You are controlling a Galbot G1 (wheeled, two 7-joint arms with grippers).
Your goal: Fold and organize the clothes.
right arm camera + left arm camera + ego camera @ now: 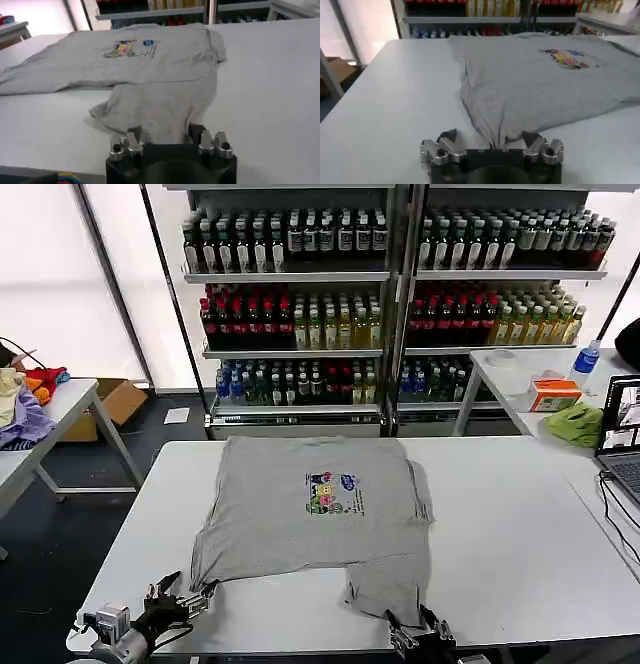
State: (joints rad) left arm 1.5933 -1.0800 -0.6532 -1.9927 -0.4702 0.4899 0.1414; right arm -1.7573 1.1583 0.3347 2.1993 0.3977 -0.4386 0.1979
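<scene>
I expect the flap (pixel 388 580) to bunch up into a peak when I lift it, because the narrow flap's hem (pixel 388 615) is limp and rippled. The printed part of the shirt will be pulled along and fold partly under.
The clothes are one light grey short-sleeved shirt (pixel 290 524) lying flat on the white table (pixel 520 544), cartoon print (pixel 334 492) facing up. Its near right part is folded into a flap that reaches toward the table's front edge. My left gripper (pixel 185 599) is open at the shirt's near left corner. That wrinkled corner of the shirt (pixel 535 85) lies just ahead of the left gripper (pixel 490 137), between its spread fingers. My right gripper (pixel 420 629) is open at the flap's near hem. There the right gripper (pixel 166 131) has its fingers either side of the shirt (pixel 150 65) edge.
Bottle shelves (pixel 300 314) stand behind the table. A side table at the right holds a laptop (pixel 620 434), a yellow-green cloth (pixel 575 424), an orange box (pixel 553 394) and a bottle (pixel 586 362). At the left are a table with fabrics (pixel 25 409) and a cardboard box (pixel 118 399).
</scene>
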